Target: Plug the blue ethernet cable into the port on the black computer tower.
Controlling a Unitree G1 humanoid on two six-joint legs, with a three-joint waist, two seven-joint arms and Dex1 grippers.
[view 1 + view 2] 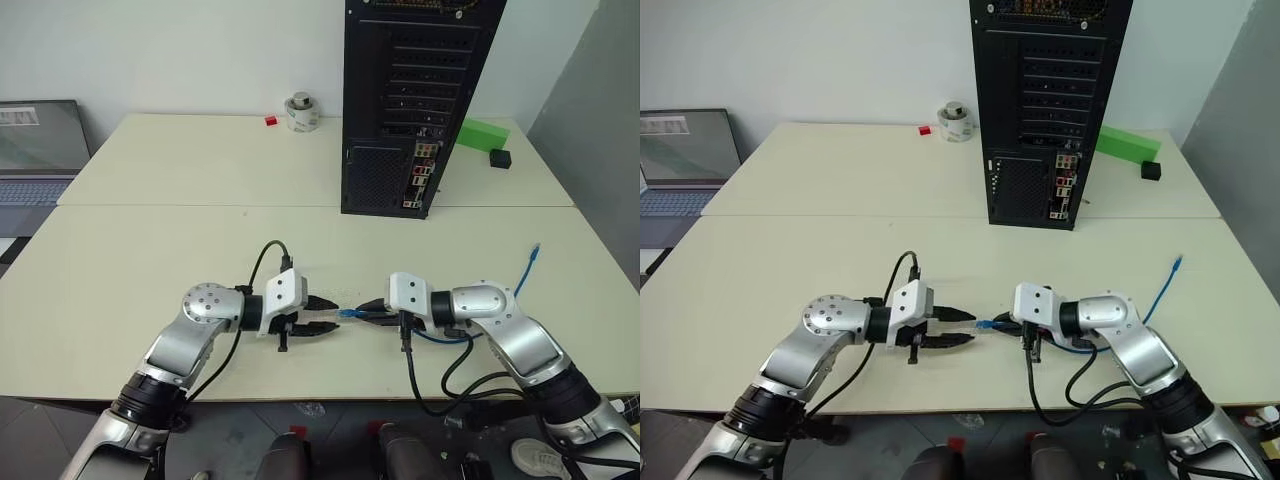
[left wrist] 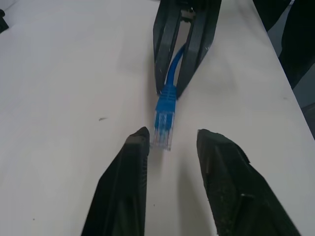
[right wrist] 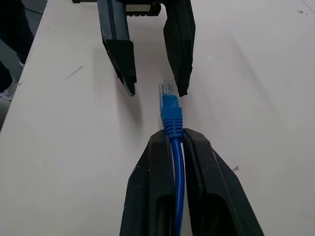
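Note:
The plug lies flat (image 3: 171, 110) in my right gripper while the tower's port section is upright, so my left gripper should grab the plug's clear end (image 3: 168, 90) and turn it.
My right gripper (image 1: 368, 311) is shut on the blue ethernet cable (image 3: 172, 110) just behind its clear plug, which sticks out toward my left gripper (image 1: 328, 315). The left gripper is open, its two fingertips (image 2: 140, 140) standing on either side of the plug's tip with gaps on both sides. Both hover low over the table's front middle. The cable trails right under my right arm, and its other end (image 1: 536, 250) lies on the table. The black computer tower (image 1: 410, 100) stands upright at the back, its strip of coloured connectors (image 1: 424, 175) facing me.
A grey laptop (image 1: 35, 150) sits at the far left. At the back stand a tape roll (image 1: 301, 112) and a small red piece (image 1: 270, 121); a green block (image 1: 482, 133) and a black cube (image 1: 500, 158) lie right of the tower. The table's front edge (image 1: 300, 398) runs just below my grippers.

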